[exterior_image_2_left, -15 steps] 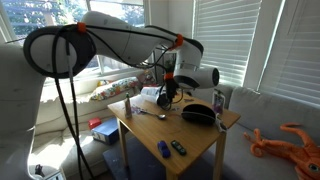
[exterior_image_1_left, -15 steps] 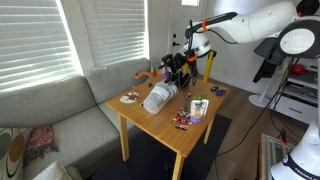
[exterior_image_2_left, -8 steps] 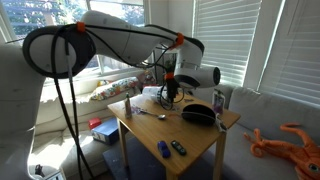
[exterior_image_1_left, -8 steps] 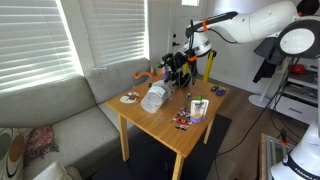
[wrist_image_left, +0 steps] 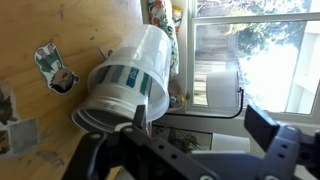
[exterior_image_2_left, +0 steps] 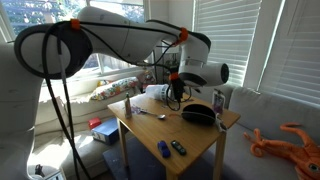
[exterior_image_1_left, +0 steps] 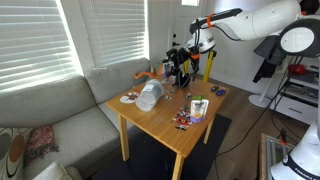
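Observation:
My gripper's fingers are open, with the cup's opening (wrist_image_left: 108, 112) beside one finger and outside them, so next I need to move ahead and up and turn the fingers into line with the cup's rim (wrist_image_left: 132, 102).
A clear plastic cup (exterior_image_1_left: 148, 96) with a blue-green band lies on its side on the wooden table (exterior_image_1_left: 165, 130). In the wrist view the cup (wrist_image_left: 128, 80) fills the upper left, its open mouth towards the camera. My gripper (exterior_image_1_left: 180, 64) hangs above the table's far part, a little beyond the cup. In the wrist view the gripper (wrist_image_left: 200, 125) stands open with nothing between its fingers (wrist_image_left: 140, 115); the cup lies just beside the left finger, outside the jaws.
A black bowl (exterior_image_2_left: 198, 114), a spoon (exterior_image_2_left: 150, 113), a small bottle (exterior_image_2_left: 127, 107) and blue items (exterior_image_2_left: 163, 150) lie on the table. A small pouch (exterior_image_1_left: 199, 108) and cards (exterior_image_1_left: 183, 122) sit near the front edge. A sofa (exterior_image_1_left: 60, 125) and an orange toy octopus (exterior_image_1_left: 150, 74) flank it.
The cup has rolled a little across the table, away from the gripper. The arm has shifted slightly and lifted; the jaws stayed open.

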Robot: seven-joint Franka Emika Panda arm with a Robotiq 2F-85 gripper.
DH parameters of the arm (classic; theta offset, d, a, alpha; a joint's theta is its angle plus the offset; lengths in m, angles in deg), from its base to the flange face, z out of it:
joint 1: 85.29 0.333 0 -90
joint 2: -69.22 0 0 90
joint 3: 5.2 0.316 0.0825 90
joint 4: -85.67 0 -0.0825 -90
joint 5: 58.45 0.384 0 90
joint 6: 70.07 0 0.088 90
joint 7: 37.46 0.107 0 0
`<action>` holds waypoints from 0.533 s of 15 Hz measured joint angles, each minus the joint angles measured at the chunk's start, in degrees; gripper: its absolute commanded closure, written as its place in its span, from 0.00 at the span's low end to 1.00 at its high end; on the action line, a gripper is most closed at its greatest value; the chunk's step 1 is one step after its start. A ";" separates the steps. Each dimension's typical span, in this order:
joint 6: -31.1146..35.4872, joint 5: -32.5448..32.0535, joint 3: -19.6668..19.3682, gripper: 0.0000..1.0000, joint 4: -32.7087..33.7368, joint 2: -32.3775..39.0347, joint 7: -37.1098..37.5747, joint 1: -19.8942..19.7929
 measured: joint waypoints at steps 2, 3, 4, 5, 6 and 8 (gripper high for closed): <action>0.85 0.00 0.02 0.00 0.00 0.35 -3.55 -0.18; 2.03 0.03 0.17 0.00 0.00 0.67 -5.66 -0.14; 3.48 0.15 0.48 0.00 0.00 1.05 -7.95 -0.06; 4.63 0.52 0.90 0.00 0.00 1.43 -10.05 0.05; 5.45 0.68 1.39 0.00 0.01 1.72 -11.72 0.18; 6.10 0.72 2.22 0.00 0.22 1.94 -13.93 0.57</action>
